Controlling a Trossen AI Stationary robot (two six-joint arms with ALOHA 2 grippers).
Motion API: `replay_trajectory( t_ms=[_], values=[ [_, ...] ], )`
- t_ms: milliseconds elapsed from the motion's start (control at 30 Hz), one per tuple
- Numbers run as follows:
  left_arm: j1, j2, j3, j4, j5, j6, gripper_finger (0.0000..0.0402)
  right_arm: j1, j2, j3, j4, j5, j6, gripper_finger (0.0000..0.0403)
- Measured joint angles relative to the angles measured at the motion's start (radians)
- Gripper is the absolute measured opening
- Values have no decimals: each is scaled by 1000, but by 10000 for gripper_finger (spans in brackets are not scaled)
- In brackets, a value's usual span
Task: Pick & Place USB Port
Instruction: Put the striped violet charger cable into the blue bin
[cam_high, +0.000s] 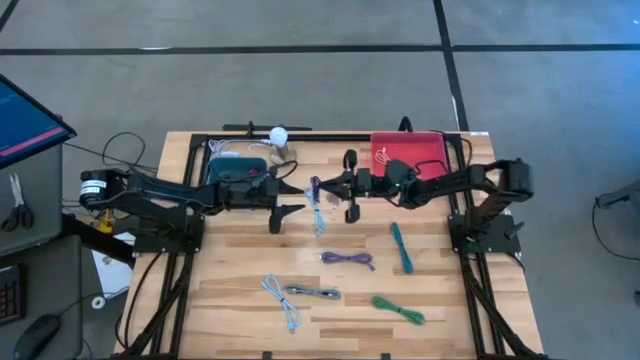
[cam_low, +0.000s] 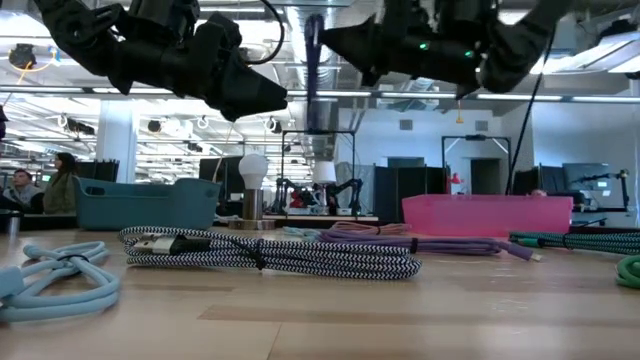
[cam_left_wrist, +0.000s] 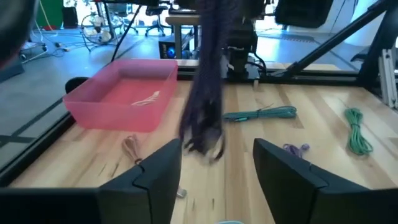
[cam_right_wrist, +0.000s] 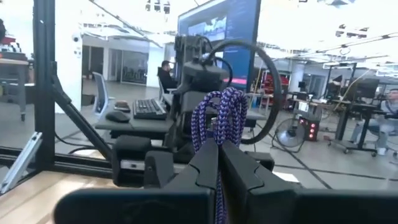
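Observation:
I should take the cable's hanging lower part (cam_low: 312, 84) with my left gripper and carry it to the teal bin (cam_low: 145, 205), because my right gripper is holding the purple-and-white cable far from there.
A purple-and-white braided USB cable (cam_high: 318, 212) hangs in loops over the middle of the table. My right gripper (cam_high: 322, 186) reaches in level from the table's right and is shut on it. My left gripper (cam_high: 290, 198) stands open just left of the cable, its fingers level and pointing at it. In the left wrist view the hanging cable (cam_left_wrist: 204, 106) shows blurred just beyond the open fingertips (cam_left_wrist: 217, 152), touching neither. In the low view the cable (cam_low: 313, 60) drops between the two grippers. My right gripper pinches the cable's bundled loops (cam_right_wrist: 219, 140) between its two fingers, near the bundle's upper end. A short loop end (cam_right_wrist: 222, 106) stands up above the fingers. The fingers come level from the table's right. The rest hangs below them, clear of the table.
A teal bin (cam_high: 237, 168) stands at the back left and a pink bin (cam_high: 410, 155) at the back right, with a white bulb lamp (cam_high: 279, 135) between. Loose cables lie nearer: purple (cam_high: 347, 259), teal (cam_high: 401, 247), green (cam_high: 398, 309), light blue (cam_high: 282, 298), black-and-white (cam_high: 312, 292).

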Motion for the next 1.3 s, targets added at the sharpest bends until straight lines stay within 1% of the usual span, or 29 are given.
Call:
replay_trajectory(
  t_ms=[267, 400, 567, 700, 933, 1033, 1167, 1300],
  values=[
    [0, -3, 0, 3, 0, -2, 203, 2, 132, 126, 19, -30, 16, 0],
    [0, -3, 0, 4, 0, -2, 196, 0, 162, 165, 19, -57, 39, 0],
    [0, -3, 0, 4, 0, -2, 184, -3, 183, 187, 14, -60, 41, 0],
    [0, -3, 0, 3, 0, -2, 154, -3, 181, 188, 17, -60, 41, 0],
    [0, -3, 0, 4, 0, -2, 64, -4, 181, 188, 17, -60, 38, 0],
    [-1, -3, 0, 3, 0, -2, 32, -4, 181, 188, 17, -60, 40, 0],
    [-1, -3, 0, 3, 0, -2, 26, -4, 181, 188, 17, -60, 41, 4],
    [-1, -3, 0, 0, 0, -2, 26, -2, 172, 187, 7, -60, 41, 23]
  ],
)
